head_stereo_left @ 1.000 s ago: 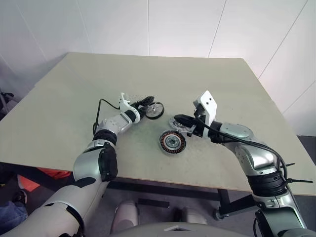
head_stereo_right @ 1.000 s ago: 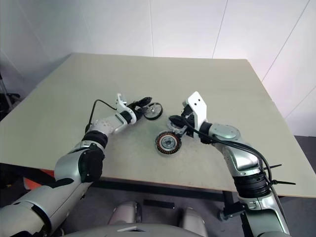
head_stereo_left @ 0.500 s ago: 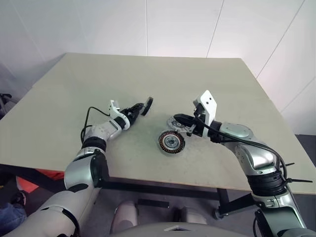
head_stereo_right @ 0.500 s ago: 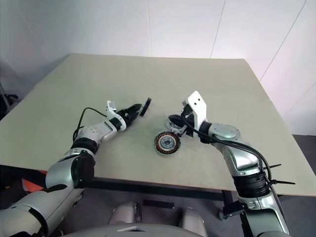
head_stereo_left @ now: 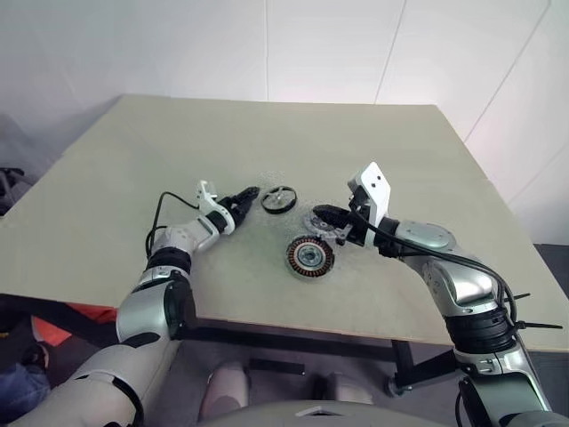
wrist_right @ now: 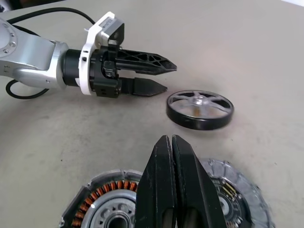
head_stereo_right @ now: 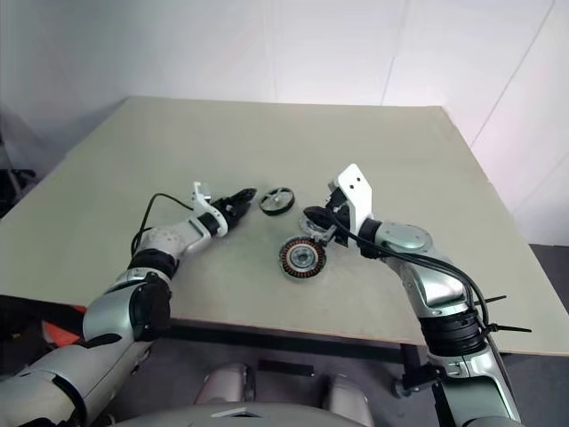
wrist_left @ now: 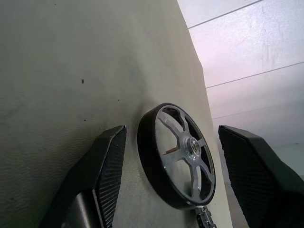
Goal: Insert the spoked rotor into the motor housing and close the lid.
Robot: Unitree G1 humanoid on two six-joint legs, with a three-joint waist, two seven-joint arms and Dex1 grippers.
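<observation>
The robot should expect a ridged stem hidden under the rotor's middle when it lifts the spoked rotor, because a brassy sliver shows between the rotor's pale spokes.
The spoked rotor, a black-rimmed wheel with pale spokes, lies flat on the table. My left gripper is open just to its left, fingertips a short way off and nothing between them. In the left wrist view the rotor shows past both fingers. The motor housing, with coppery windings, rests nearer the front edge. The grey slotted lid lies flat behind it. My right gripper is shut and empty, hovering over the lid and the housing.
The beige table stretches wide behind the parts. A black cable loops from my left wrist over the tabletop. White walls stand behind and to the right.
The rotor, on edge at my left fingertips half a second ago, now lies flat on the table beyond them. Over the second my left arm drew back leftward. The right arm stayed still.
</observation>
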